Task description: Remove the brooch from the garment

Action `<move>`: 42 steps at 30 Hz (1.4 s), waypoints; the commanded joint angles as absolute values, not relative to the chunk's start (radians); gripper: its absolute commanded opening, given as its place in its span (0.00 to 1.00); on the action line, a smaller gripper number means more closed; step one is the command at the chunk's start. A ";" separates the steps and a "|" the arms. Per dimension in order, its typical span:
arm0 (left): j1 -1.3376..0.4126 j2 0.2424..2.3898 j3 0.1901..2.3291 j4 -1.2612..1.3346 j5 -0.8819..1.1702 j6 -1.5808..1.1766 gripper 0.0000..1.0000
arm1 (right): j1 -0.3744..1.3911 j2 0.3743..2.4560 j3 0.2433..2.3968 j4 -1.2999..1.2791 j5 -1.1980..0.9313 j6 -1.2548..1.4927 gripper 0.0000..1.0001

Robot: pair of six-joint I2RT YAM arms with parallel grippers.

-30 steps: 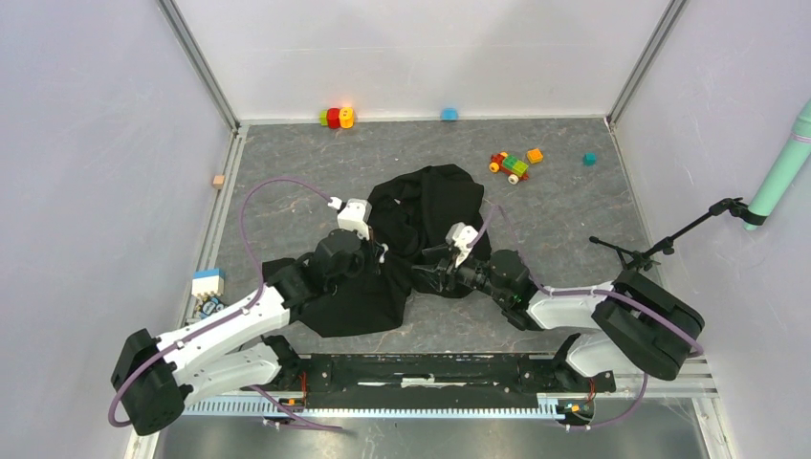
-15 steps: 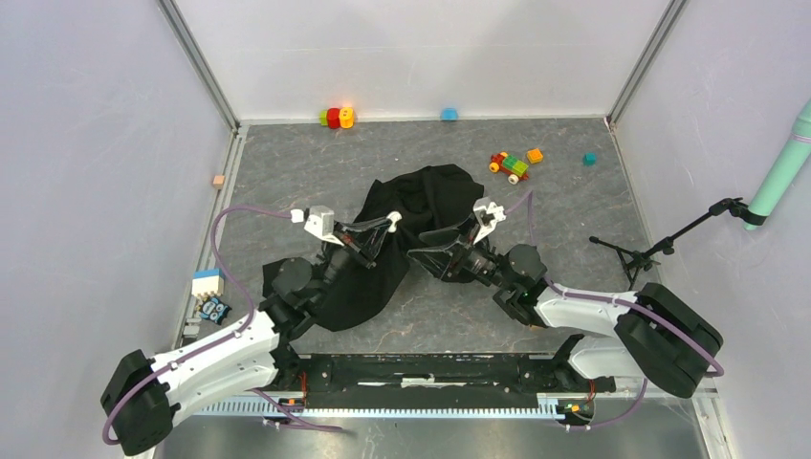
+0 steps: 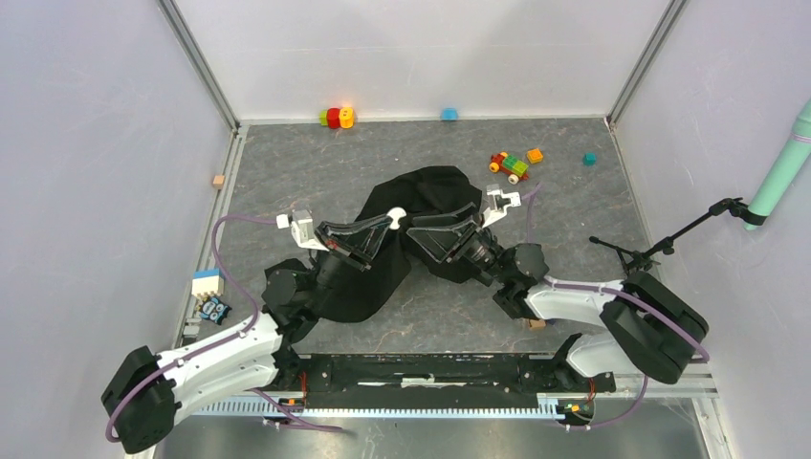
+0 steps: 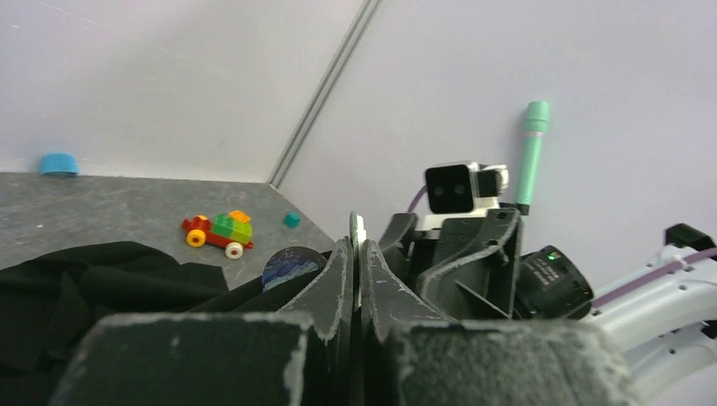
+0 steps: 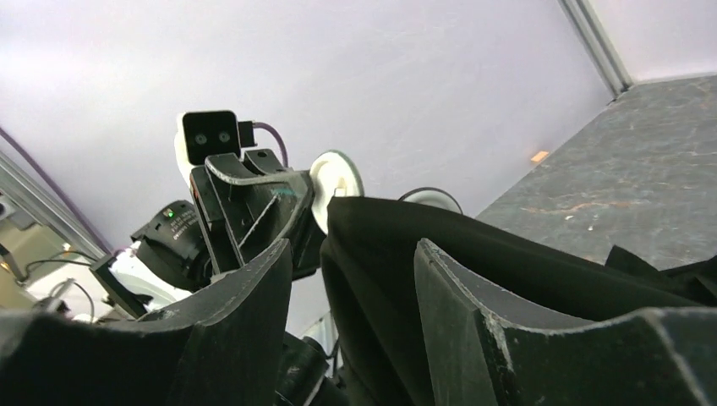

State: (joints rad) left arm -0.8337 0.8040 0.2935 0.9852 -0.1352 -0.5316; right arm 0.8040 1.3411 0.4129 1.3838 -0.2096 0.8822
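My right gripper's fingers are open around the garment's fold (image 5: 376,279), so they need to close next to the brooch (image 5: 336,182) before my left gripper opens to change its hold.
The black garment (image 3: 432,191) lies crumpled mid-table. My left gripper (image 3: 392,219) is raised above it and shut on the brooch (image 3: 395,213), a thin pale round disc. The disc stands edge-on between the fingers in the left wrist view (image 4: 357,230). It shows as a white disc in the right wrist view (image 5: 336,180). My right gripper (image 3: 418,239) faces the left one, its jaws apart with a fold of the garment (image 5: 380,254) between them. A second round piece with a dark blue face (image 4: 289,264) sits against the cloth.
A toy brick car (image 3: 510,164), an orange brick (image 3: 535,155) and a teal cube (image 3: 589,159) lie at the back right. Coloured bricks (image 3: 337,117) and a blue cap (image 3: 449,114) lie by the back wall. A blue-white block (image 3: 208,282) sits at the left, a black stand (image 3: 650,251) at the right.
Both grippers have risen from the garment and tilted upward. The left one has risen with the pale disc in its fingers. The cloth has shifted under them.
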 commanded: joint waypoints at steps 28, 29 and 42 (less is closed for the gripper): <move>-0.836 0.892 0.259 1.251 0.060 -0.620 0.02 | 0.803 1.547 0.520 1.757 -0.272 1.185 0.27; -0.836 0.889 0.255 1.252 0.079 -0.615 0.02 | 0.802 1.549 0.520 1.764 -0.275 1.193 0.26; -0.836 0.758 0.214 1.082 0.173 -0.595 0.02 | 0.804 1.493 0.525 1.753 -0.397 1.183 0.03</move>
State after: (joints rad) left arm -0.8124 0.7959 0.2207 1.0859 0.0284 -0.5976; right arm 0.8032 1.5196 0.4870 1.4956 -0.3614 1.2140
